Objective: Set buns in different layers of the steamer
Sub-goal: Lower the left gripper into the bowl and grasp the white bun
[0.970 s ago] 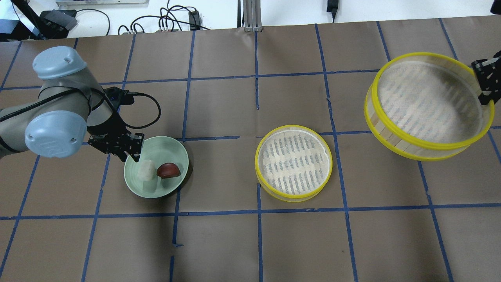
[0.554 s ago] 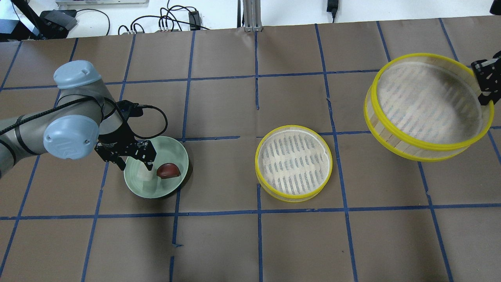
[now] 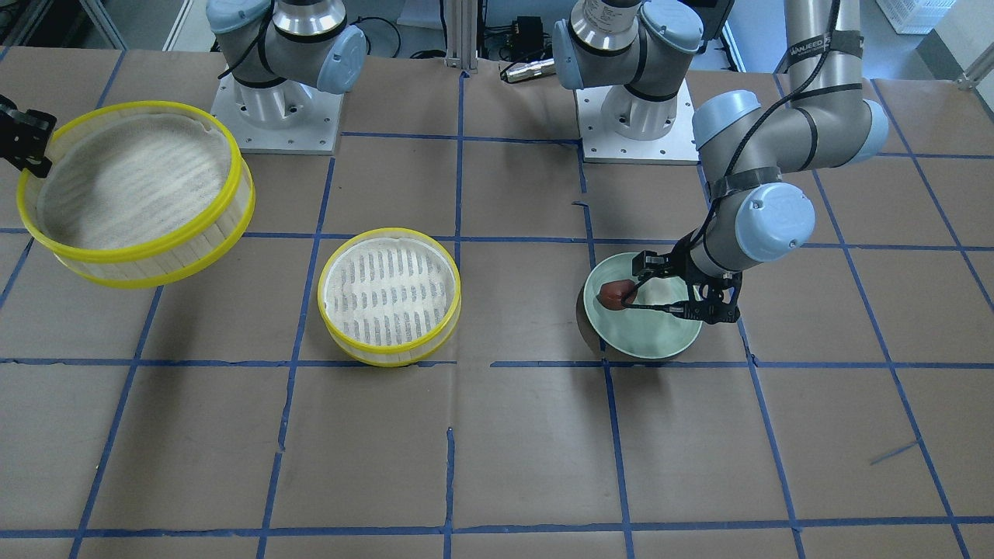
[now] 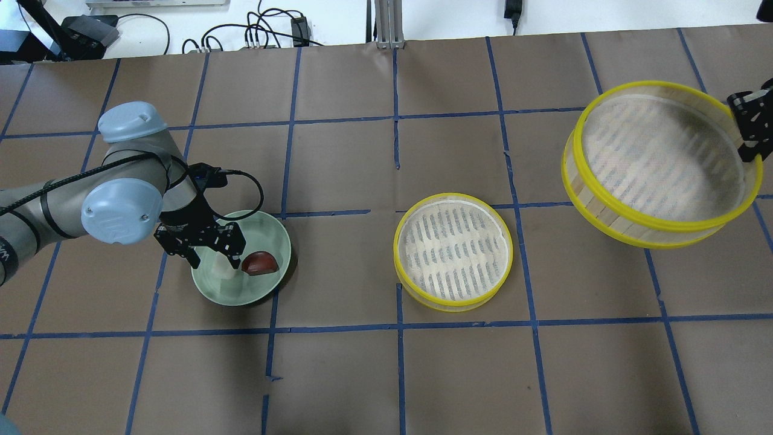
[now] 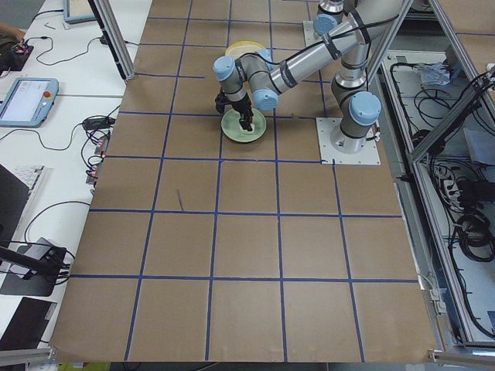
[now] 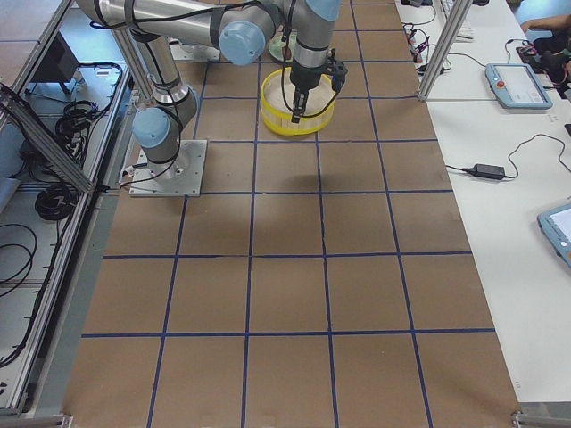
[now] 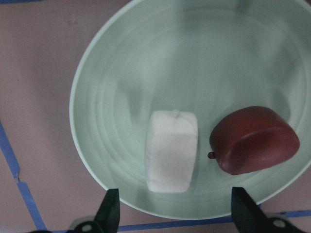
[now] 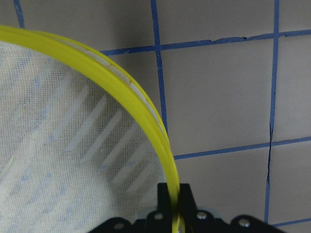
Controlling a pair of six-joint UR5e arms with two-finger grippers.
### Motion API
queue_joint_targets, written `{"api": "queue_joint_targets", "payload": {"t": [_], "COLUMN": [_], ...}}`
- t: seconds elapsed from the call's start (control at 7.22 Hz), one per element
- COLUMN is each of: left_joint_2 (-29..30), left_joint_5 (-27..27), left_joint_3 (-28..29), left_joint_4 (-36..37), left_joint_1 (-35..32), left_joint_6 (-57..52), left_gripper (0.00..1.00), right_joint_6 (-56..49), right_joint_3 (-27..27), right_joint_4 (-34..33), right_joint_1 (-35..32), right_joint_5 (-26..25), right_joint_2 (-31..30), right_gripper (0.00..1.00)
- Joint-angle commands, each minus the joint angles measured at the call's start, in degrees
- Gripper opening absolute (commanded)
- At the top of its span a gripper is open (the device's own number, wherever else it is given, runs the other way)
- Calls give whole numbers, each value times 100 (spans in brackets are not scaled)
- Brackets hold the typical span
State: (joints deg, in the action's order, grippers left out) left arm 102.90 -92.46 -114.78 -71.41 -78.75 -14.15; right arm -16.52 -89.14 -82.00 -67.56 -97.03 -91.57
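Next, my left gripper moves further over the bun [image 7: 171,162] before it closes, because its open fingers are short of the white bun's near end [image 7: 168,186].
The white blocky bun [image 7: 172,150] and the glossy reddish-brown bun [image 7: 255,138] lie side by side in a pale green bowl [image 4: 266,220]. My left gripper [image 4: 215,261] is open just above the bowl. Its fingertips [image 7: 109,208] straddle the white bun without touching it. The red bun [image 4: 259,263] lies just to the right of the gripper. One steamer tray [image 4: 453,251] sits empty on the table's middle. My right gripper [image 4: 749,130] is shut on the yellow rim of the second steamer tray [image 4: 658,160] and holds it tilted in the air at the right.
Cables and power bricks [image 4: 259,33] lie along the far table edge beside an aluminium post [image 4: 386,24]. Blue tape lines grid the brown table. The robot bases [image 3: 637,109] stand at the near side.
My left arm has come down over the bowl, and its open gripper now covers the white bun from above. The right arm and its held tray have not moved.
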Motion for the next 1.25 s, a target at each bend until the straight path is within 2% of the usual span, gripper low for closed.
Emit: {"api": "queue_joint_targets", "payload": {"t": [0.0, 0.14, 0.28, 0.42, 0.55, 0.69, 1.11], "left_joint_2": [177, 248, 266, 266, 257, 231, -23], "left_joint_5": [0, 0, 0, 0, 9, 0, -44], "left_joint_3": [0, 0, 0, 0, 0, 0, 87], "left_joint_4": [136, 197, 207, 207, 207, 215, 268], "left_joint_1": [0, 0, 0, 0, 0, 0, 9], "left_joint_6": [0, 0, 0, 17, 78, 79, 53], "left_gripper": [83, 83, 79, 50, 15, 3, 0], "right_joint_6": [-9, 0, 0, 0, 0, 0, 0], "right_joint_3": [2, -15, -15, 2, 2, 2, 11], "right_joint_4": [9, 0, 0, 0, 0, 0, 0], "right_joint_1": [-3, -11, -11, -11, -11, -11, -11], "right_joint_5": [-9, -9, -9, 0, 0, -9, 0], "right_joint_2": [8, 8, -1, -1, -1, -1, -1], "right_gripper": [8, 8, 8, 8, 8, 8, 8]}}
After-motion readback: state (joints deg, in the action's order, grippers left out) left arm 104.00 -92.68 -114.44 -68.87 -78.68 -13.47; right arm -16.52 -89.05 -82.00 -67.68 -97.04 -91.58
